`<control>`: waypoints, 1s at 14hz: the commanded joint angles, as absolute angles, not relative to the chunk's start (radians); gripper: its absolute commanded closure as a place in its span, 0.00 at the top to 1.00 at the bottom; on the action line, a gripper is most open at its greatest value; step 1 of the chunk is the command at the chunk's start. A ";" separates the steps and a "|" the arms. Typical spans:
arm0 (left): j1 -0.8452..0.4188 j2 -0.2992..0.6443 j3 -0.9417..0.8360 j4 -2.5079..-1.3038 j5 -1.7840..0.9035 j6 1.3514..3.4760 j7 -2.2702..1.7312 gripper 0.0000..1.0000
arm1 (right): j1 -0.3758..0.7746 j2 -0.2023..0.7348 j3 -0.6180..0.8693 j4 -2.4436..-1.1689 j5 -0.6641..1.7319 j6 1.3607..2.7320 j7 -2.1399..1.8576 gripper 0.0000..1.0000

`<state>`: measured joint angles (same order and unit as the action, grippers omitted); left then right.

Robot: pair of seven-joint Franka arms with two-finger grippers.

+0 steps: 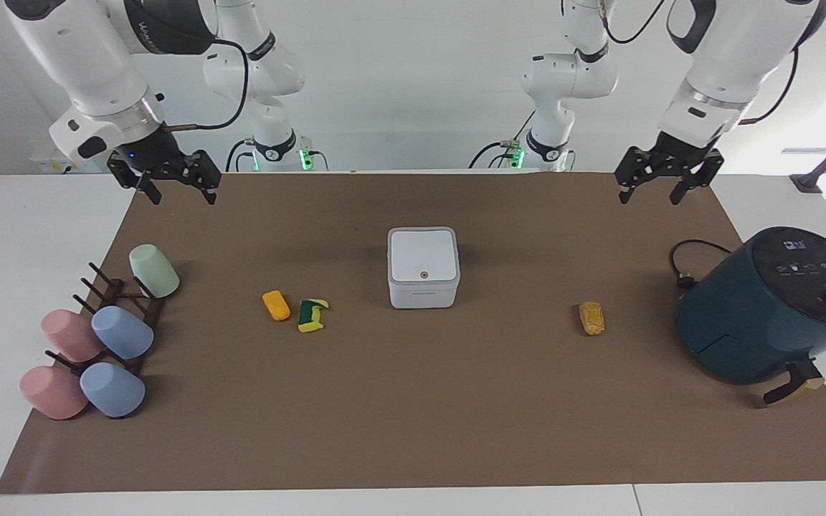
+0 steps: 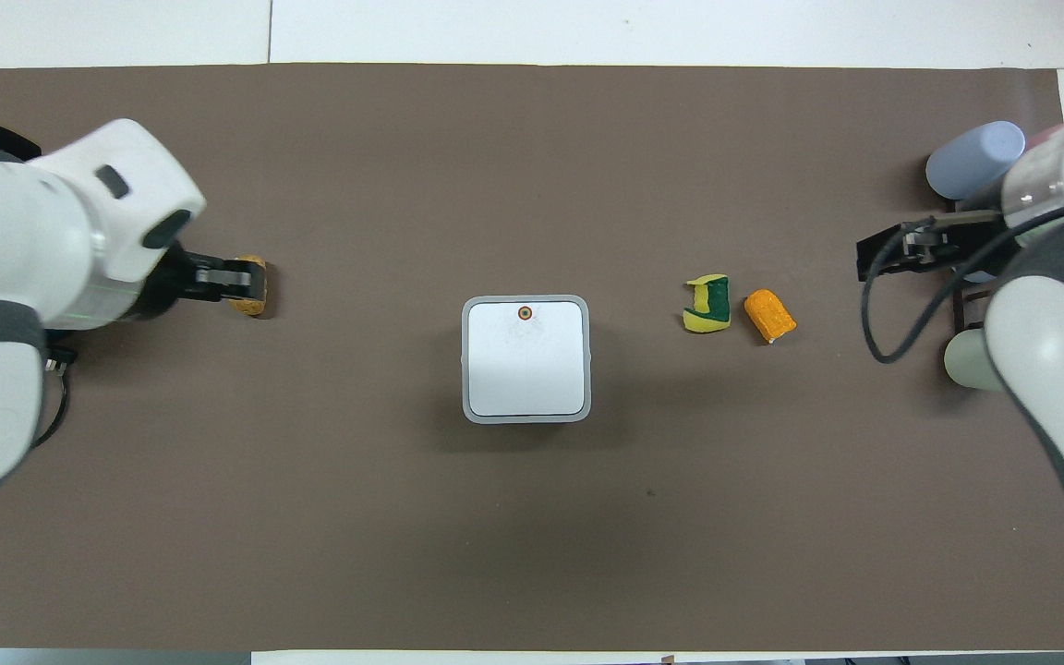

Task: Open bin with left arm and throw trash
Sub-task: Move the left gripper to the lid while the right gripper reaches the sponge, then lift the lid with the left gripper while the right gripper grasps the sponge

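Observation:
The green-and-yellow scrap (image 2: 708,304) lies on the far side of the shut bin from the robot's left gripper, so next the right gripper picks it up while the left gripper opens the lid (image 2: 525,360).
The white bin (image 1: 423,266) stands mid-mat with its lid shut; it also shows in the overhead view (image 2: 525,358). The orange scrap (image 1: 276,305) and the green-and-yellow scrap (image 1: 311,314) lie side by side toward the right arm's end. The golden-brown scrap (image 1: 591,317) lies toward the left arm's end. My left gripper (image 1: 648,195) is open and empty, raised over the mat, well in from the edge by the robots. In the overhead view it (image 2: 218,277) partly covers the golden-brown scrap (image 2: 253,288). My right gripper (image 1: 180,195) is open and empty, raised over the mat near the cup rack.
A dark teal appliance (image 1: 764,308) with a black cable (image 1: 685,261) stands at the left arm's end. A rack of pastel cups (image 1: 97,337) stands at the right arm's end. The brown mat (image 1: 413,416) covers the table.

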<state>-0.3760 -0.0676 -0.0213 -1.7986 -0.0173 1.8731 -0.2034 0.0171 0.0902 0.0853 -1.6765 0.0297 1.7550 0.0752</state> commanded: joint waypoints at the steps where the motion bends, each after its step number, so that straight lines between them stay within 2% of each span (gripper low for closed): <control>1: -0.477 -0.087 -0.006 -1.919 -0.025 2.084 -0.286 0.00 | -0.002 0.136 0.164 -1.762 0.048 1.926 0.148 1.00; 3: -0.552 -0.052 -0.008 -1.966 -0.026 2.234 -0.321 0.00 | 0.000 0.169 0.210 -1.863 0.046 2.105 0.199 1.00; 5: -0.593 0.017 -0.008 -1.960 -0.026 2.305 -0.337 0.00 | 0.000 0.195 0.225 -1.943 0.046 2.233 0.212 1.00; 6: -0.609 0.043 -0.008 -1.959 -0.026 2.345 -0.362 0.00 | 0.011 0.218 0.229 -1.959 0.045 2.270 0.216 0.90; 7: -0.620 0.070 -0.008 -1.960 -0.026 2.406 -0.377 0.00 | 0.014 0.244 0.250 -1.959 0.028 2.273 0.222 0.87; 10: -0.669 0.153 -0.008 -1.959 -0.026 2.561 -0.379 0.00 | 0.006 0.262 0.250 -1.973 -0.047 2.284 0.221 0.87; 14: -0.699 0.175 -0.006 -1.973 -0.026 2.571 -0.379 0.00 | 0.008 0.334 0.250 -1.977 -0.055 2.371 0.236 0.87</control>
